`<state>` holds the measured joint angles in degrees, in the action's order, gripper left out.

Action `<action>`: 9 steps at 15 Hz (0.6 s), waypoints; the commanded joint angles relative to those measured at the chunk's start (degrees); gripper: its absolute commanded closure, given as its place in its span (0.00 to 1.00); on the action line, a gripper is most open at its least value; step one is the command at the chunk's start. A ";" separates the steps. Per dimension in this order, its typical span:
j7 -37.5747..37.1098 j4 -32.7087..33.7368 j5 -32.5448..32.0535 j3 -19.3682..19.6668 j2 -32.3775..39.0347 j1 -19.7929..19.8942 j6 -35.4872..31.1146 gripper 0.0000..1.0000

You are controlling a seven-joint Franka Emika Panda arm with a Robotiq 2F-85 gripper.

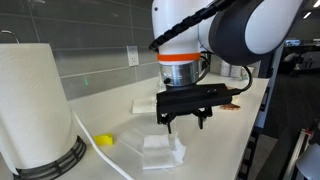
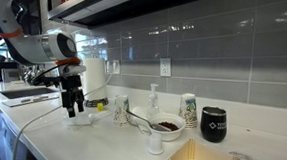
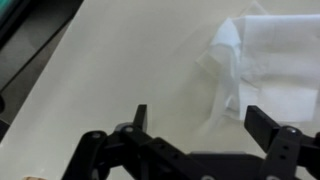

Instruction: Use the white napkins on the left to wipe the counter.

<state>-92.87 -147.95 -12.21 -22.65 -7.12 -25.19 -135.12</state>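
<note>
My gripper is open with the napkins' raised fold (image 3: 229,62) outside its fingers, so it should go back toward the paper towel roll (image 1: 32,100) and close on the crumpled napkins.
A crumpled pile of white napkins (image 1: 162,151) lies on the white counter (image 1: 205,145). It also shows in the wrist view (image 3: 258,62) at the upper right, and in an exterior view (image 2: 80,118) under the arm. My gripper (image 1: 184,121) hangs just above the counter, slightly beyond the napkins. Its two black fingers (image 3: 205,125) are spread wide with nothing between them. One finger sits near the napkins' edge without touching them.
A large paper towel roll (image 1: 32,105) stands close by. A yellow object (image 1: 105,140) lies beside the napkins. A flat white sheet (image 1: 146,104) lies near the tiled wall. Farther along the counter are a soap bottle (image 2: 153,101), cups (image 2: 213,123) and a bowl (image 2: 166,123).
</note>
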 commanded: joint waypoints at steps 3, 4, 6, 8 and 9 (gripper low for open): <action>-5.28 -0.10 5.41 -0.63 -1.08 2.60 13.05 0.00; -4.53 0.44 6.32 -0.38 -0.03 2.83 13.93 0.00; -3.52 1.45 7.41 -0.13 2.13 3.33 14.95 0.00; -2.65 2.07 8.61 0.10 3.48 3.58 15.53 0.00; -2.42 2.37 9.09 0.23 4.12 3.66 16.03 0.00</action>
<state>-96.41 -147.87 -5.51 -22.52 -5.62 -22.38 -121.53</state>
